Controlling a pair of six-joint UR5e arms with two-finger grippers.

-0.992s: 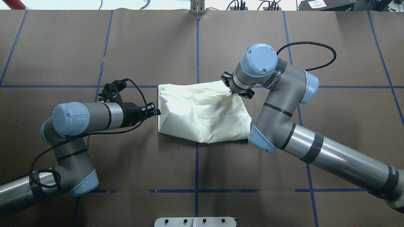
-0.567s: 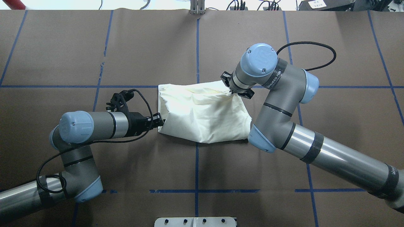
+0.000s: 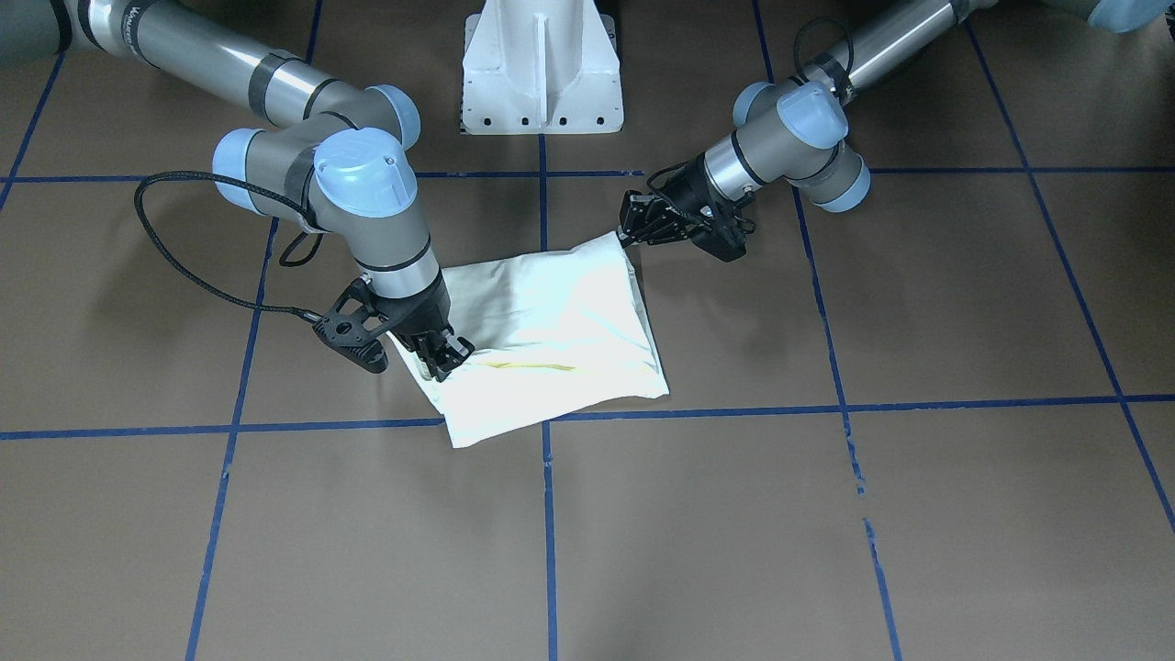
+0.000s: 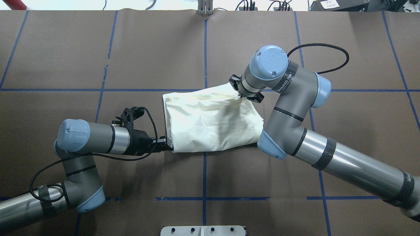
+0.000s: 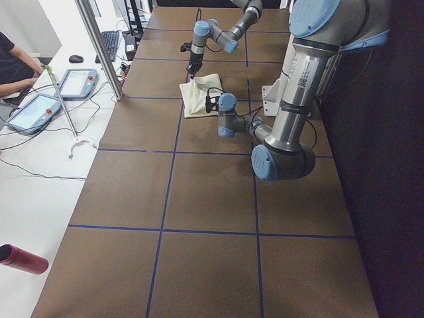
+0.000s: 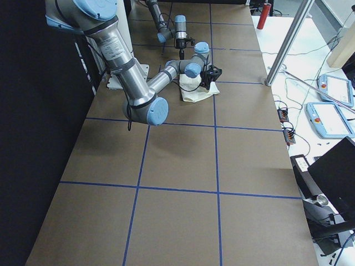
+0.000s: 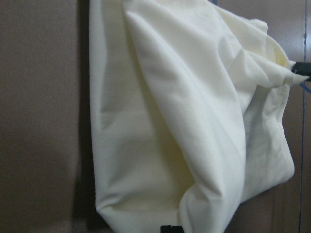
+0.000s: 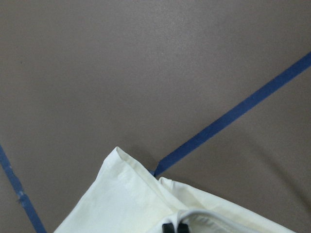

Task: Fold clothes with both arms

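Observation:
The cloth's top layer [image 7: 204, 128] is bunched into a roll short of the lower layer's edge [image 7: 95, 145], so the robot's left gripper should pull it back toward that edge to flatten it.
A cream cloth [image 4: 211, 123] lies crumpled at the middle of the brown table; it also shows in the front view [image 3: 551, 340]. My left gripper [image 4: 169, 146] lies low at the cloth's near-left corner and is shut on that corner [image 3: 629, 229]. The left wrist view is filled by the cloth [image 7: 184, 121]. My right gripper [image 4: 242, 95] points down at the far-right corner and is shut on the cloth there [image 3: 445, 358]. In the right wrist view the pinched cloth's hem [image 8: 136, 204] shows just ahead of the shut fingers.
Blue tape lines [image 4: 204, 59] grid the table. The white pedestal base [image 3: 542, 64] stands at the near edge behind the cloth. A black cable loop [image 4: 328, 55] hangs off the right wrist. Desks with tablets [image 5: 76, 83] flank the far side.
My left gripper moved along the cloth's left edge toward the robot to the near-left corner, and that corner shifted nearer. The right arm has stayed still, holding its corner.

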